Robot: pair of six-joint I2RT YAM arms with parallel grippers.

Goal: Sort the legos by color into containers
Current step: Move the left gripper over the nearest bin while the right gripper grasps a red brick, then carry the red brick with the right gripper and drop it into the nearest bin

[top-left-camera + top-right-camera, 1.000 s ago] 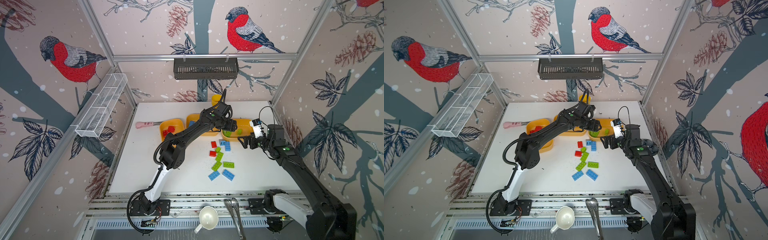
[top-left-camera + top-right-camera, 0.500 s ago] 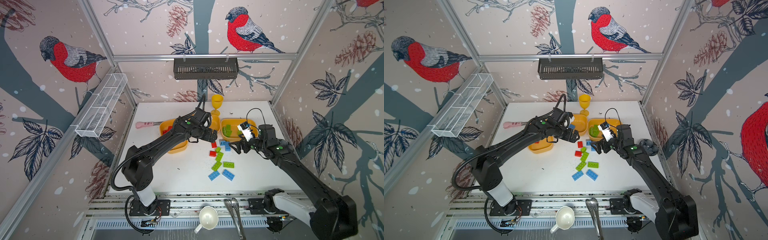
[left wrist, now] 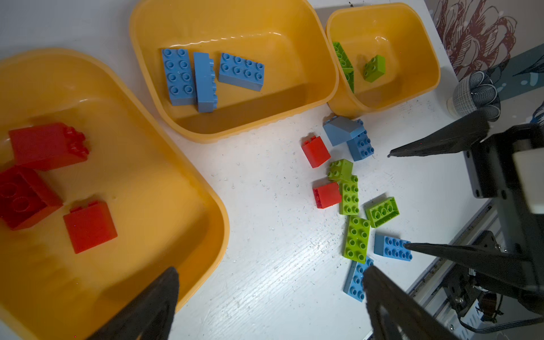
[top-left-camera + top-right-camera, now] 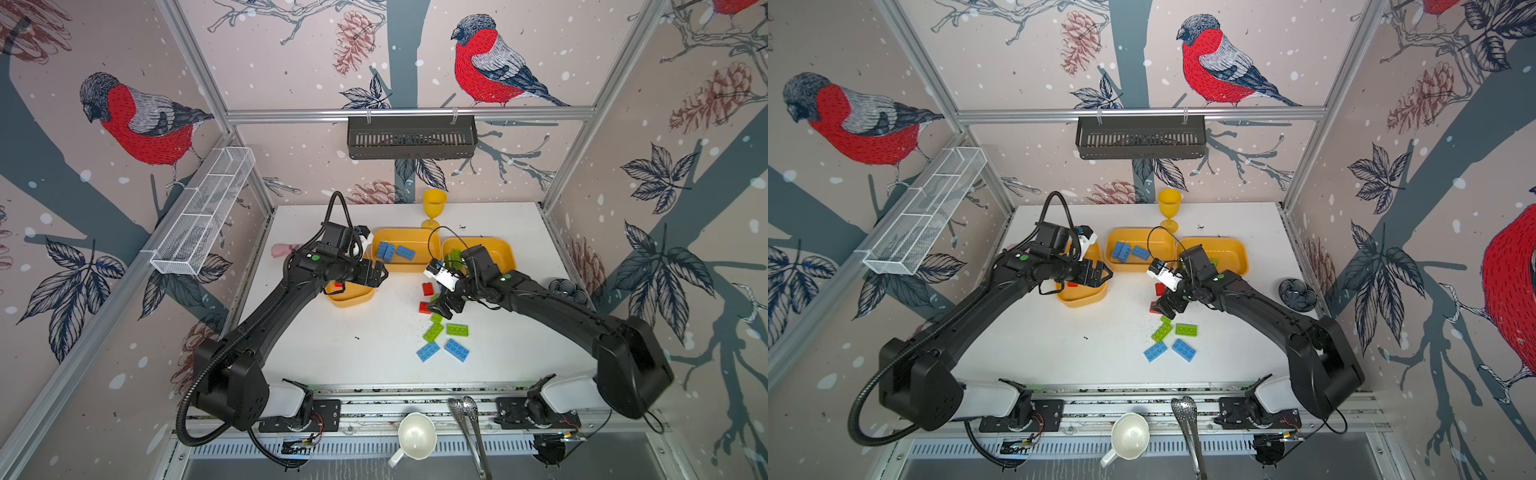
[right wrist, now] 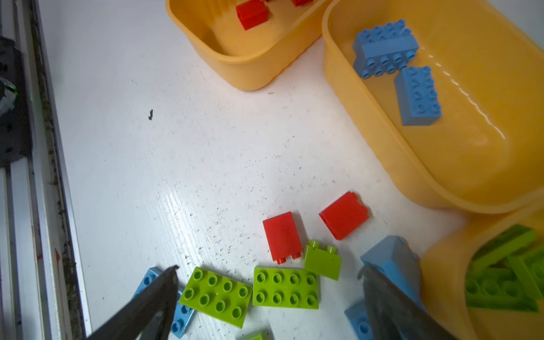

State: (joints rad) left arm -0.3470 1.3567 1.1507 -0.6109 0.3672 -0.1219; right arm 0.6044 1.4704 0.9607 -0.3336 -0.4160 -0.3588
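Loose red legos [image 5: 283,237] are close under my right gripper. Next, my left gripper should move over the container [image 4: 1083,292] with the red legos while my right gripper reaches down for a loose red one.
Three yellow-orange containers stand in a row at the back. The left one [image 4: 351,300] holds red legos, the middle one [image 4: 400,267] blue legos, the right one [image 4: 500,249] green legos. Loose legos lie in front of them: red [image 4: 427,289], green [image 4: 457,329] and blue [image 4: 456,349]. My left gripper [image 4: 376,272] hangs open and empty over the near rim of the red container [image 3: 217,206]. My right gripper [image 5: 268,270] is open low over the loose pile, with two flat green legos [image 5: 285,291] between its fingers. A red lego [image 5: 282,235] and a blue lego [image 5: 391,262] lie beside them.
A yellow goblet [image 4: 434,208] stands behind the containers and a pink object [image 4: 282,250] lies at the back left. A small dark bowl [image 4: 565,289] sits by the right wall. A white mesh basket [image 4: 203,212] and a black rack [image 4: 411,137] hang on the walls. A white cup [image 4: 415,436] and tongs [image 4: 469,424] lie below the front edge.
My left gripper has swung left from the gap between the blue and green containers to the red one and has opened wider. My right gripper has moved from the green container down over the loose pile.
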